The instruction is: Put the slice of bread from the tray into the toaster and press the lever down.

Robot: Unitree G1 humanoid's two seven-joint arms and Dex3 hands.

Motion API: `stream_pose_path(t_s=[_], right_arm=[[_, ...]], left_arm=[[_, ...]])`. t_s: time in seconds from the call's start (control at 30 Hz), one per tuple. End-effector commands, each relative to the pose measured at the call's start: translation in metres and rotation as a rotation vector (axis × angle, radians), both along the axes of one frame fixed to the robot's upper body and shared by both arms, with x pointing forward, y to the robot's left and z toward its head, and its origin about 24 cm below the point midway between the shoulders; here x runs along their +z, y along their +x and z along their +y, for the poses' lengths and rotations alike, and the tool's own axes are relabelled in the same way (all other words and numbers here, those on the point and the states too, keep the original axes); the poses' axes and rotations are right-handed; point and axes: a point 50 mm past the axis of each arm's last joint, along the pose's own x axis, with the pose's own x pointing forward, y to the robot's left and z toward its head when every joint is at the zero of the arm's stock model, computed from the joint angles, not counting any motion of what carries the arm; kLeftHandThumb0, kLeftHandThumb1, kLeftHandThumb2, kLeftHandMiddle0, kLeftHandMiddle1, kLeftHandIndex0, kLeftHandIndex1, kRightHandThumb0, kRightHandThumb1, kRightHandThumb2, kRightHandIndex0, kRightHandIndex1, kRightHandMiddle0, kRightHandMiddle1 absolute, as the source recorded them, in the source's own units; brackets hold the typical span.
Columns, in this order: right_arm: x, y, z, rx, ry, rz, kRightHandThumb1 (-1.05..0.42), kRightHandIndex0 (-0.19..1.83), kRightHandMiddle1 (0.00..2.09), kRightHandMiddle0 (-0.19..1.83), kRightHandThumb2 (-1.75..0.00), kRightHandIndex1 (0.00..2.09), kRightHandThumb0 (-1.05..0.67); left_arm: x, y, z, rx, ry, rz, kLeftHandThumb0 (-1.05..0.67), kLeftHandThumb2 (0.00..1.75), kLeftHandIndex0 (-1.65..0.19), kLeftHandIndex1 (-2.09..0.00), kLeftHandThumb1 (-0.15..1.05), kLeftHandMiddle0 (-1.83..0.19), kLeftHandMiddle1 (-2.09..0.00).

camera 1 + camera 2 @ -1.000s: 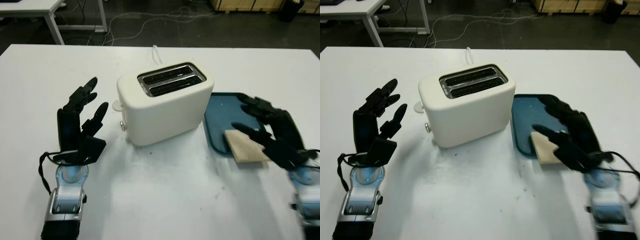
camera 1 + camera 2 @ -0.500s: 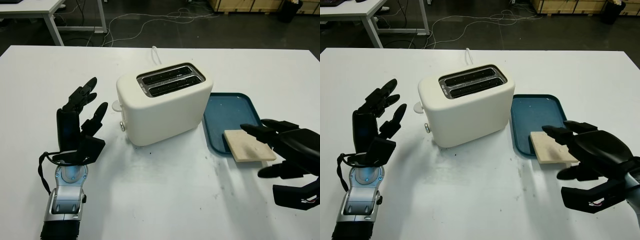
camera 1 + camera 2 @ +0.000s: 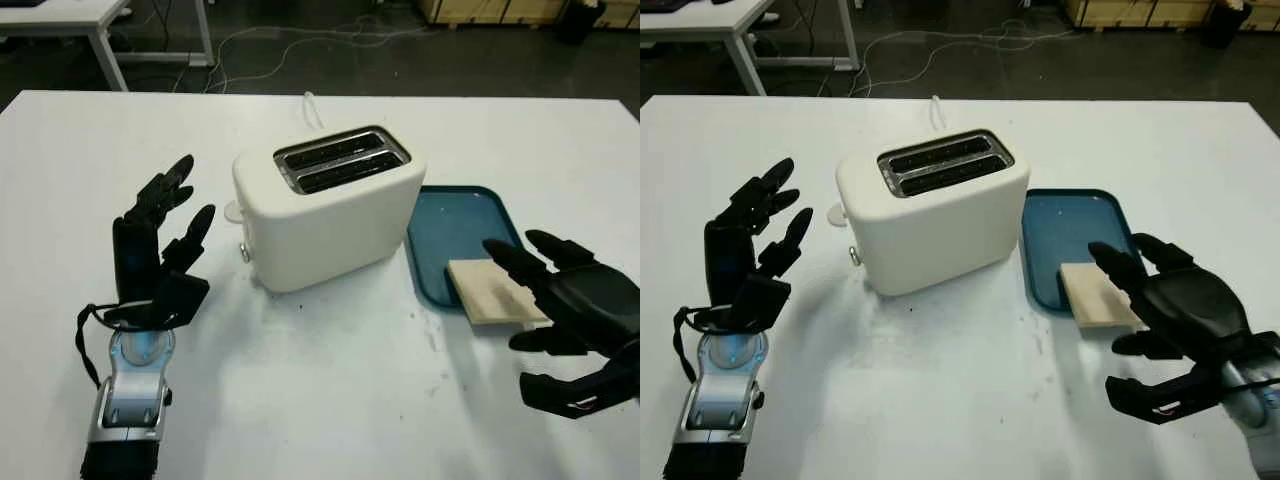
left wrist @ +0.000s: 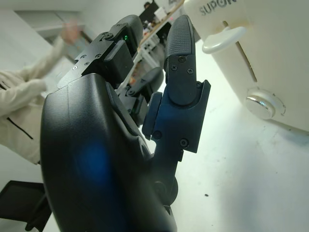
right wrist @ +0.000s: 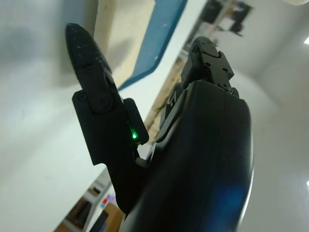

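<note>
I expect the pale bread slice [image 3: 494,286] to stay flat when I lift it by one end, because the thick overhanging edge [image 3: 508,321] goes straight past the tray's rim.
A cream toaster [image 3: 330,215] with two top slots [image 3: 342,160] stands mid-table; its lever [image 3: 232,211] and a round knob [image 3: 245,253] sit on its left end. To its right lies a blue tray [image 3: 455,215]. A pale bread slice [image 3: 485,292] lies flat on the tray's near end, overhanging the edge a little. My right hand [image 3: 548,305] is open, just right of the slice, one fingertip [image 3: 497,250] reaching over its far right corner. My left hand [image 3: 168,218] is open, held upright left of the toaster, apart from the lever [image 4: 224,38].
A white cable [image 3: 312,105] runs off the table's far edge behind the toaster. Bare white tabletop [image 3: 330,390] lies in front of the toaster. Beyond the table are a desk leg [image 3: 105,45] and floor cables. A person's sleeve [image 4: 19,92] shows in the left wrist view.
My right hand moved down and away from over the tray and bread, drew back to the near right and turned, then edged back toward the slice. The bread and my left hand stayed put.
</note>
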Motion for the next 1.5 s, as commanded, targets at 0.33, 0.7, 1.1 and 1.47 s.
stream_pose_path(t_s=[0.33, 0.7, 1.1, 1.47], right_arm=[[-0.025, 0.006, -0.012, 0.035, 0.012, -0.007, -0.87, 0.00, 0.05, 0.31, 0.00, 0.62, -0.37], [-0.027, 0.008, -0.012, 0.074, -0.037, -0.136, -0.90, 0.03, 0.39, 0.50, -0.04, 1.48, -0.36], [-0.027, 0.007, -0.009, 0.100, -0.080, -0.311, -0.92, 1.55, 1.75, 0.39, -0.39, 1.75, -0.46], [-0.019, 0.015, -0.013, 0.109, -0.093, -0.316, -0.92, 1.17, 1.75, 0.39, -0.33, 1.75, -0.39]], left_arm=[[0.002, -0.001, 0.002, 0.005, 0.001, -0.013, -0.59, 0.26, -0.62, 0.00, 0.92, -0.52, -0.49], [0.003, -0.001, 0.002, 0.013, 0.005, -0.017, -0.60, 0.26, -0.62, 0.00, 0.92, -0.52, -0.49], [0.001, -0.001, 0.001, 0.012, 0.006, -0.013, -0.60, 0.26, -0.62, 0.00, 0.92, -0.52, -0.48], [0.000, -0.001, 0.001, 0.016, 0.017, -0.005, -0.61, 0.27, -0.62, 0.00, 0.92, -0.54, -0.47]])
